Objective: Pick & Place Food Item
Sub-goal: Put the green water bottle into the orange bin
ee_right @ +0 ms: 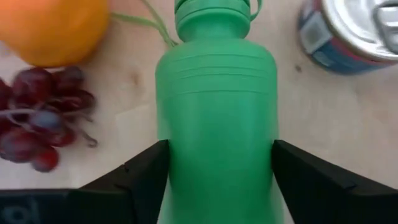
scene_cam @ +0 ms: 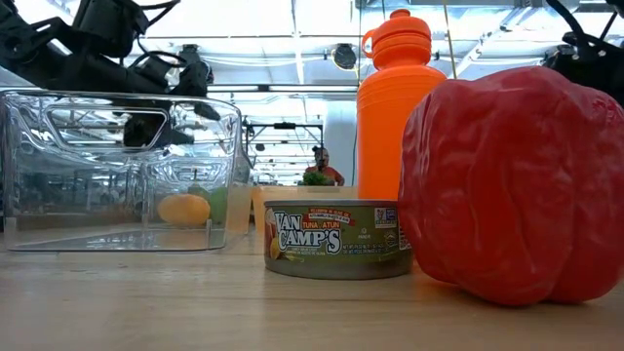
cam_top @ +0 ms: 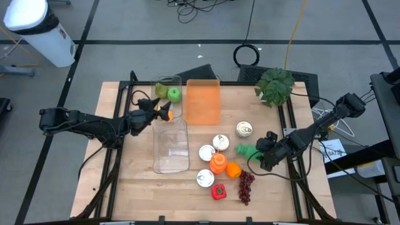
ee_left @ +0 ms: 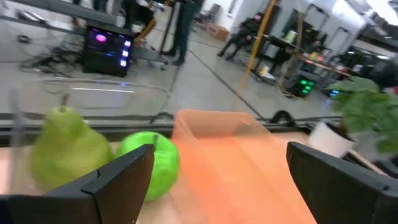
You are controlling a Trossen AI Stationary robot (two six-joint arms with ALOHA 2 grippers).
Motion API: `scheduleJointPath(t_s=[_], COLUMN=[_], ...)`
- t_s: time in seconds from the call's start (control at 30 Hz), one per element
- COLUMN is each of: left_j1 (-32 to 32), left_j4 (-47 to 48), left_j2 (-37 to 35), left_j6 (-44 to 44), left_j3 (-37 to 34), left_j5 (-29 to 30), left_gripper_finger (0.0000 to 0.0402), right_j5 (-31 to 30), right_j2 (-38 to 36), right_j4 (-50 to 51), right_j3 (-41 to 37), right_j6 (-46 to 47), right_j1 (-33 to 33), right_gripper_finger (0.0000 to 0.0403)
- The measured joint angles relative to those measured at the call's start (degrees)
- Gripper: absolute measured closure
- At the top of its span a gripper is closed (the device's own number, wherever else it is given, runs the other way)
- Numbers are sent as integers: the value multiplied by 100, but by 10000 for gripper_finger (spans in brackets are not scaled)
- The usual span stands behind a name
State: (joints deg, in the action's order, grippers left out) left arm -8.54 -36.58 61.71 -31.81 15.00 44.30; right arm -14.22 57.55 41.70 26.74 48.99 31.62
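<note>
Next, I lift the green bottle (cam_top: 246, 150) by the bottle's body (ee_right: 217, 130) with my right gripper and hand it to my left gripper, because the green bottle is far from the bins near my left gripper.
A green bottle (ee_right: 217, 124) lies on its side on the table (cam_top: 134, 187) at the right, also seen in the high view (cam_top: 245, 150). My right gripper (ee_right: 217, 177) points down over it, one finger at each side of the bottle's body. My left gripper (ee_left: 217, 180) is at the far left, open and level, with nothing between its fingers. It faces a pear (ee_left: 68, 146) and a green apple (ee_left: 152, 162) in a clear bin (cam_top: 169, 87). A small orange fruit (cam_top: 165, 114) lies by the left gripper's tips (cam_top: 157, 114). My right gripper comes from above, its fingers (ee_right: 140, 177) lying across the bottle's body (ee_right: 217, 186) at its two sides, behind the neck. The bottle rests on the table. Whether the fingers touch the bottle, I cannot tell.
Beside the bottle lie an orange (cam_top: 233, 169), grapes (cam_top: 245, 187) and a red pepper (cam_top: 219, 192). An upright orange bottle (cam_top: 217, 164) and several cans (cam_top: 206, 152) stand near. A clear bin (cam_top: 170, 147), an orange bin (cam_top: 203, 103) and a plant (cam_top: 275, 86) lie farther off.
</note>
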Motion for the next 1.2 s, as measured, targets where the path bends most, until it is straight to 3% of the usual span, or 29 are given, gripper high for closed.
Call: scheduleJointPath(t_s=[0.2,0.37,0.67,0.9,1.1,1.2], left_j1=[0,2,2,0,0,0], left_j4=[-627,-818,-817,-817,-817,-817], left_j2=[0,-2,-2,-2,0,-2], left_j6=[534,727,714,714,708,704], left_j3=[0,2,2,2,2,2], left_j5=[-891,-1283,-1284,-1282,-1282,-1281], left_gripper_finger=[28,42,50,50,50,50], right_j5=[86,64,-31,817,792,368], right_j2=[-526,-856,-808,-839,-696,-406], right_j4=[-852,-1123,-2495,-2473,-2323,-1918], right_j3=[-3,-33,-687,-650,-552,-522], right_j6=[-228,-774,-914,-1390,-1414,-1342], right_j1=[-4,4,-4,-9,4,2], right_gripper_finger=[199,200,130,53,56,66])
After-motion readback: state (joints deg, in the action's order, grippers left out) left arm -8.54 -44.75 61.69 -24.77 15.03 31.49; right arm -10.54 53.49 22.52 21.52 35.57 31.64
